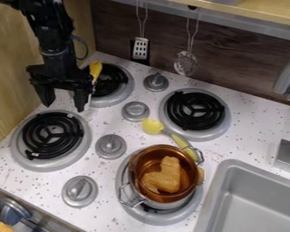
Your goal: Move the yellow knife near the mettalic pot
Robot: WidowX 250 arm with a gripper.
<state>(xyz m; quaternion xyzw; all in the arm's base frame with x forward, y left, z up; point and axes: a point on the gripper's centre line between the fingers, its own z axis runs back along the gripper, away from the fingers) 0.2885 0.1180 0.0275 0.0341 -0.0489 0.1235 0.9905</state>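
The yellow handle shows above the gripper's fingers, so the robot should expect a broad white blade hidden behind them when it lifts the knife.
The gripper (64, 105) hangs at the upper left, between the two left burners, with its two fingers spread apart and nothing visible between them. Just to its right, the yellow handle of the knife (95, 70) points up over the left edge of the back left burner; the lower part of the knife is partly hidden by the gripper. At the lower centre, the metallic pot (166, 200) stands on the front right burner, its inside copper-coloured, holding a brown piece.
A yellow utensil (152, 126) lies behind the pot, its other end by the pot's handle. Burners and grey knobs (111, 146) cover the stove top. A grey sink (256, 204) is at the lower right, a faucet (288, 81) above it. Two utensils hang on the back wall.
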